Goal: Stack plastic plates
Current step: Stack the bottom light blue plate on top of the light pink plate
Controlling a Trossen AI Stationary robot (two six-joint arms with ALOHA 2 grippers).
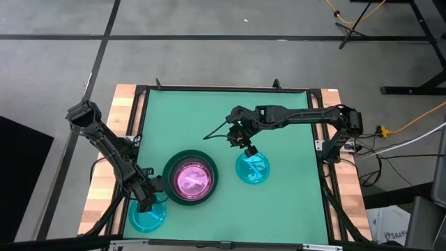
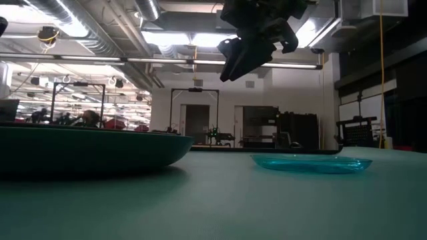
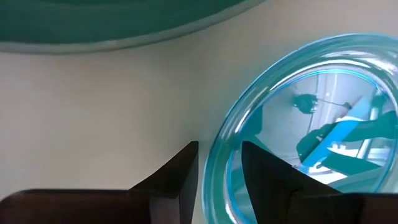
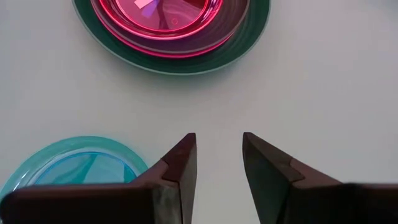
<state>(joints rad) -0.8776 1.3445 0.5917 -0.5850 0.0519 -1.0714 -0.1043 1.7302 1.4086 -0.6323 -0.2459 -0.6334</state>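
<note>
The cyan plate will tip steeply but stay round when I lift it, because my left gripper's fingers straddle only one edge of the cyan plate's rim point(image 3: 212, 165).
A stack point(image 1: 190, 177) sits near the table's near edge, with pink plates nested in a large dark green plate point(image 4: 249, 37). One cyan plate point(image 1: 252, 168) lies flat to its right, also seen in the low view point(image 2: 310, 162). A second cyan plate point(image 1: 148, 216) lies at the near left corner. My left gripper point(image 1: 146, 202) is low over that plate and open. Its fingers point(image 3: 219, 146) stand on either side of the plate's rim point(image 3: 217, 180), one inside and one outside, and a sliver of table shows beside the outer finger. My right gripper point(image 1: 247, 146) hovers open point(image 4: 219, 137), well above the table point(image 2: 253, 53), over the far edge of the right cyan plate point(image 4: 74, 165).
The green mat point(image 1: 279, 111) lies bare across its far half. Wooden strips point(image 1: 111, 174) and a dark frame border the table. The stack's green rim point(image 2: 87, 150) fills the low view's left side, between the two cyan plates.
</note>
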